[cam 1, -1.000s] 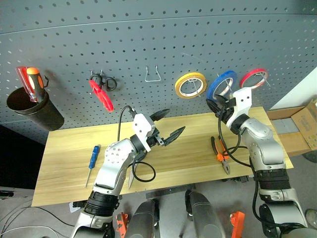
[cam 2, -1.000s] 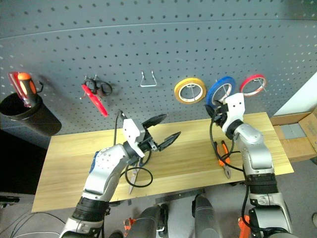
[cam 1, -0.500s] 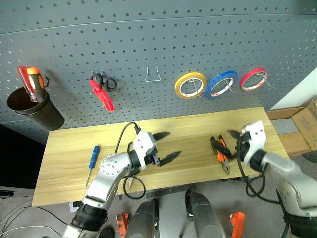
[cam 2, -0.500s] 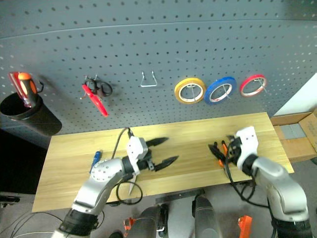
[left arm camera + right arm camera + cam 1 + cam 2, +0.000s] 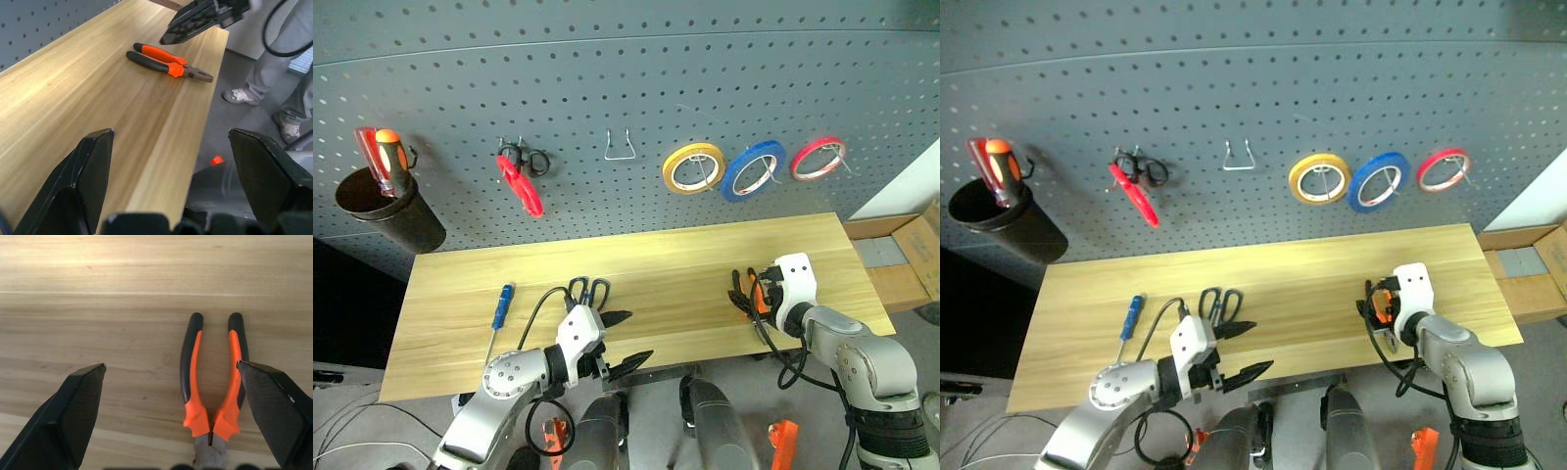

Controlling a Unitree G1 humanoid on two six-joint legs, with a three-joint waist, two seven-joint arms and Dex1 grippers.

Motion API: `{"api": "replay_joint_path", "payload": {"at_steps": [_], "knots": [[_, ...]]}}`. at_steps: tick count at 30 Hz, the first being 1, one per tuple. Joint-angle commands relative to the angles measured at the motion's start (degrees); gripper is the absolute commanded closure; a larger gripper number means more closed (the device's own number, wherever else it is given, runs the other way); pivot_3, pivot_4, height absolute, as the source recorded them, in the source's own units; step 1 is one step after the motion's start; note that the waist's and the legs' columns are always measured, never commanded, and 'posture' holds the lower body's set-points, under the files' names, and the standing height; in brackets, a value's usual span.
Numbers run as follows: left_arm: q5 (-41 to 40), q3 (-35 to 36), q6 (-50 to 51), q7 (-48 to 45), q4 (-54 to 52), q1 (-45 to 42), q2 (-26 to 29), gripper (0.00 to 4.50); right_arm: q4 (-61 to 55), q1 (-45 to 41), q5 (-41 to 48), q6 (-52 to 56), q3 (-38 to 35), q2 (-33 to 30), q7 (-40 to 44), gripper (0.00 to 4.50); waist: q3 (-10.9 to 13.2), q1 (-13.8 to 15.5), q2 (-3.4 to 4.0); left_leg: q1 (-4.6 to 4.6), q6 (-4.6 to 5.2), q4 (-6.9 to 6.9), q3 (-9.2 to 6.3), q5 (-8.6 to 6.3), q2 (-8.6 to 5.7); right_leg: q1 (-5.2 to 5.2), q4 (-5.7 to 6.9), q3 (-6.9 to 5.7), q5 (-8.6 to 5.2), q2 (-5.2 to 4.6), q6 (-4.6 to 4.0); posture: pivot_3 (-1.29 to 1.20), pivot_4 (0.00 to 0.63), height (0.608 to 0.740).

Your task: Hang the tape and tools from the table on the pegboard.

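Observation:
The pliers' handles point(image 5: 191, 363) point the same way as my open fingers, so my right gripper should keep going down and close across both handles point(image 5: 210, 423) near the pliers' joint.
The blue tape point(image 5: 733, 182) hangs on the pegboard point(image 5: 607, 78) between a yellow ring point(image 5: 693, 166) and a red ring point(image 5: 818, 157). On the table point(image 5: 685, 264) lie the blue-handled screwdriver point(image 5: 499, 308) at the left and the scissors point(image 5: 590, 294), blades hidden behind my left arm. At the right lie the orange-and-black pliers point(image 5: 195, 411). My right gripper point(image 5: 170, 366) hovers open just above the pliers' handles, one finger on each side. My left gripper point(image 5: 639, 336) is open and empty over the table's front edge, just in front of the scissors.
Black-handled scissors point(image 5: 519, 181) hang at the left of the pegboard, next to a black cup point(image 5: 391, 215) holding red and orange screwdrivers. A bare wire hook point(image 5: 620, 147) sits mid-board. A cardboard box point(image 5: 901, 264) stands beyond the table's right end.
My right gripper let go of the blue tape, which stays hanging on the board, and came down open over the pliers. My left arm sank to the table's front edge, uncovering the scissors.

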Motion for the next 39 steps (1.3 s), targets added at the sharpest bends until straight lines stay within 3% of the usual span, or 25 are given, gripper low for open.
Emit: {"api": "replay_joint_path", "payload": {"at_steps": [1, 27, 31, 35, 39], "knots": [[-2.6, 1.6, 2.3, 1.3, -4.2, 0.2, -0.3, 0.5, 2.4, -1.0, -2.4, 1.1, 0.5, -1.2, -1.3, 0.03, 0.0, 0.1, 0.0, -0.03, 0.0, 0.0, 0.0, 0.0, 0.0, -0.01, -0.01, -0.01, 0.0, 0.0, 0.0, -0.12, 0.364, 0.74], [-3.0, 3.9, 5.9, 2.8, -8.6, 0.5, 1.5, 0.5, 24.3, -12.7, -11.9, 6.1, 8.4, -3.4, 0.3, 0.03, 0.1, 0.5, -0.1, -0.07, 0.01, -0.06, 0.0, -0.01, -0.02, -0.01, -0.15, -0.02, -0.01, -0.02, 0.01, -0.07, 0.375, 0.74], [-3.1, 3.8, 6.3, 3.2, -9.0, 0.3, 1.4, 0.5, 24.7, -12.4, -11.6, 7.3, 8.0, -2.9, 0.6, 0.87, 0.1, 0.8, -0.11, -0.05, 0.01, -0.06, -0.02, -0.01, -0.02, 0.01, -0.15, -0.03, -0.01, -0.02, 0.01, -0.06, 0.377, 0.74], [-3.3, 4.1, 6.3, 3.1, -8.5, -0.3, 1.4, 0.5, 25.1, -13.1, -11.8, 9.2, 6.4, -2.1, -0.5, 2.1, 0.1, 1.4, -0.13, -0.05, 0.0, -0.06, -0.06, -0.01, -0.02, 0.05, -0.19, -0.06, -0.01, -0.02, 0.02, -0.07, 0.373, 0.74], [-3.9, 5.7, 5.1, 4.3, -7.0, -2.7, -0.2, 0.5, 21.8, -13.3, -11.0, 10.6, 5.4, -2.9, 0.8, 2.13, 0.1, 1.5, -0.14, -0.06, 0.0, -0.06, -0.08, -0.02, -0.02, 0.07, -0.21, -0.08, -0.01, -0.02, 0.02, -0.08, 0.368, 0.74]]}}
